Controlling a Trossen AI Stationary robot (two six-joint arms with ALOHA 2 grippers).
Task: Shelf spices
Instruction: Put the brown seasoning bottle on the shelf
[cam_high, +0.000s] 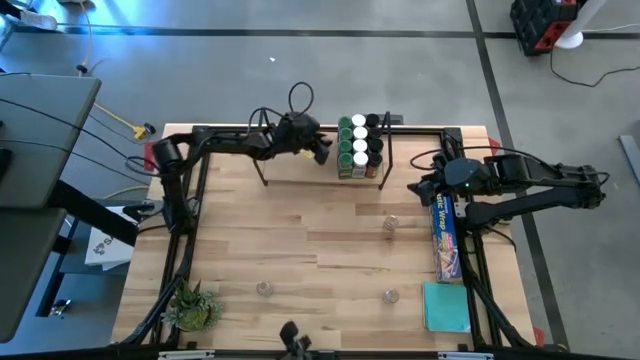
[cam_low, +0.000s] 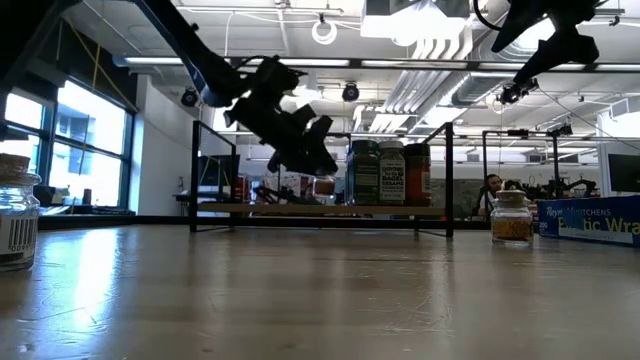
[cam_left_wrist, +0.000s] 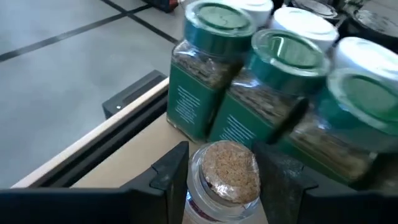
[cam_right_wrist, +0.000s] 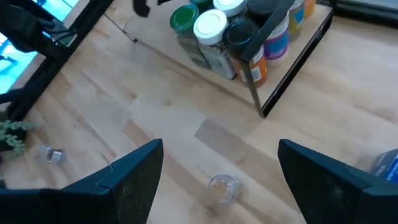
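Note:
The clear jar is kept away from the green-lidded jars (cam_left_wrist: 252, 115) by a finger, so my left gripper should set the clear jar down (cam_left_wrist: 229, 177), close, and push it nearer.
The shelf (cam_high: 300, 172), a pale board in black wire end frames, stands at the table's far edge. Several spice jars (cam_high: 360, 146) with green, white and dark lids are packed at its right end. My left gripper (cam_high: 321, 151) reaches over the shelf just left of them, shut on a small clear jar of brown spice (cam_left_wrist: 229, 175). The nearest green-lidded jars (cam_left_wrist: 211, 68) stand right beyond it. My right gripper (cam_right_wrist: 221, 149) hangs open, with nothing between its fingers, above the table right of the shelf. My left gripper pinches the clear jar's glass sides (cam_left_wrist: 198, 186), just below its lid, between its two fingers (cam_left_wrist: 169, 169). The fingers come from the table's left, slanting a little downward. The jar sits roughly upright, lid up, over the shelf's board (cam_low: 320, 209).
Loose clear jars stand on the table (cam_high: 390, 224), (cam_high: 265, 289), (cam_high: 390, 295). A long blue plastic-wrap box (cam_high: 447, 235) and a teal pad (cam_high: 445, 306) lie at the right edge. A small green plant (cam_high: 193, 306) is at the near left corner.

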